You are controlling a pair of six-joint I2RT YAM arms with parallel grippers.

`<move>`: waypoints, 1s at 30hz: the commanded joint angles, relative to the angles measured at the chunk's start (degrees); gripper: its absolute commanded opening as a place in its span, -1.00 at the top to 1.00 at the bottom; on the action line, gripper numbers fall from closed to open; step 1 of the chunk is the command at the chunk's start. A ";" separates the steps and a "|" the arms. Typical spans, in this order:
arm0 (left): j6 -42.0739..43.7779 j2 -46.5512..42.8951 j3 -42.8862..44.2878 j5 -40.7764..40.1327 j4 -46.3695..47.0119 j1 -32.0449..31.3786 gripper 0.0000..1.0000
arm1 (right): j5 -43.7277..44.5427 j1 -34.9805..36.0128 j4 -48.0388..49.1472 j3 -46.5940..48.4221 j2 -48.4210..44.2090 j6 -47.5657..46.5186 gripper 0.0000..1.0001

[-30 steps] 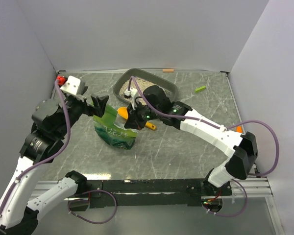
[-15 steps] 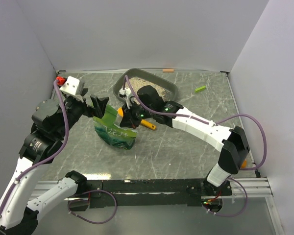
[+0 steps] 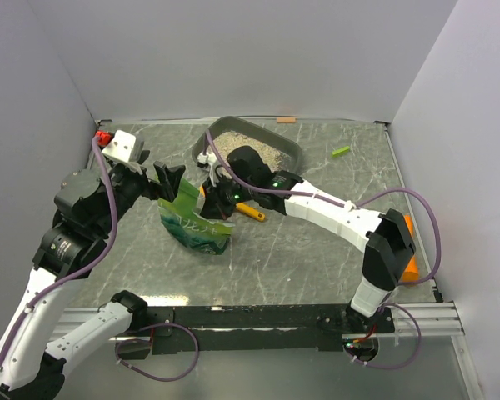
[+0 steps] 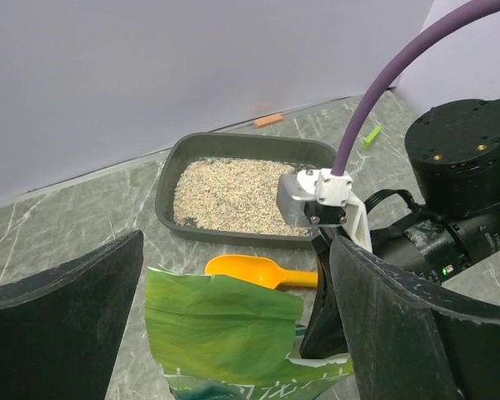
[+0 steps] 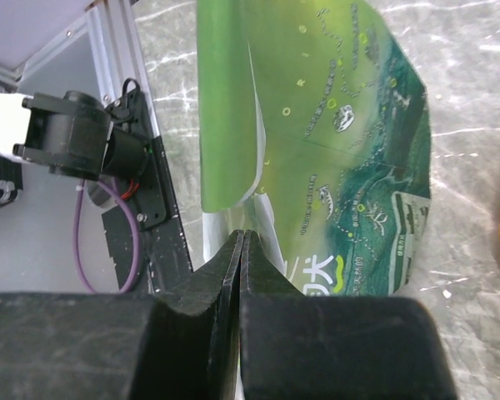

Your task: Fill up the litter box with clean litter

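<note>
The green bag's opening (image 5: 243, 217) is narrow around the closed fingers of my right gripper. My right gripper should open its fingers and spread the white inner edges (image 5: 270, 229) before it scoops.
The dark-grey litter box (image 3: 293, 148) stands at the back centre with clean litter (image 3: 243, 148) spread in it; the left wrist view shows its rim (image 4: 167, 190) and the granules (image 4: 229, 190). A green bag (image 3: 196, 229) stands in front of it, its top flap up. My left gripper (image 3: 168, 179) is open, with its fingers on either side of the bag top (image 4: 225, 325) and not touching it. My right gripper (image 3: 214, 200) is shut at the bag's right top corner. The bag's white inner edge (image 5: 262, 233) runs into the closed tips (image 5: 242, 235).
An orange scoop (image 3: 252, 212) lies on the table between the bag and the box, also seen as the scoop (image 4: 242, 268). A small green piece (image 3: 341, 152) lies at the back right. A tan tag (image 3: 286, 119) sits by the back wall. Walls close three sides.
My right arm's wrist has shifted left toward the bag and its elbow has swung inward. The bag, the scoop and the left arm have stayed put.
</note>
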 commanded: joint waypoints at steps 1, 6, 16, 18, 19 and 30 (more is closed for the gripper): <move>0.08 -0.30 -0.72 0.42 1.17 -0.18 -0.94 | -3.02 0.89 0.22 2.50 1.00 -1.58 1.00; -0.18 -0.48 -1.25 0.60 1.35 -0.18 -0.94 | -3.81 2.03 -1.27 2.58 1.09 -2.55 1.00; -0.80 -1.44 -2.04 0.60 1.53 -0.18 -0.94 | -2.85 4.84 -10.49 7.68 5.21 -4.39 1.00; -0.80 -1.53 -1.95 0.60 1.44 -0.18 -0.94 | -1.36 5.28 -12.95 9.78 5.92 -4.75 0.97; -0.89 -1.45 -1.86 0.51 1.53 -0.18 -0.94 | 0.31 5.63 -14.53 10.31 6.27 -5.27 0.94; -0.89 -1.88 -2.48 0.51 1.79 -0.18 -0.94 | 14.73 8.10 -16.30 11.37 4.17 -4.66 -0.14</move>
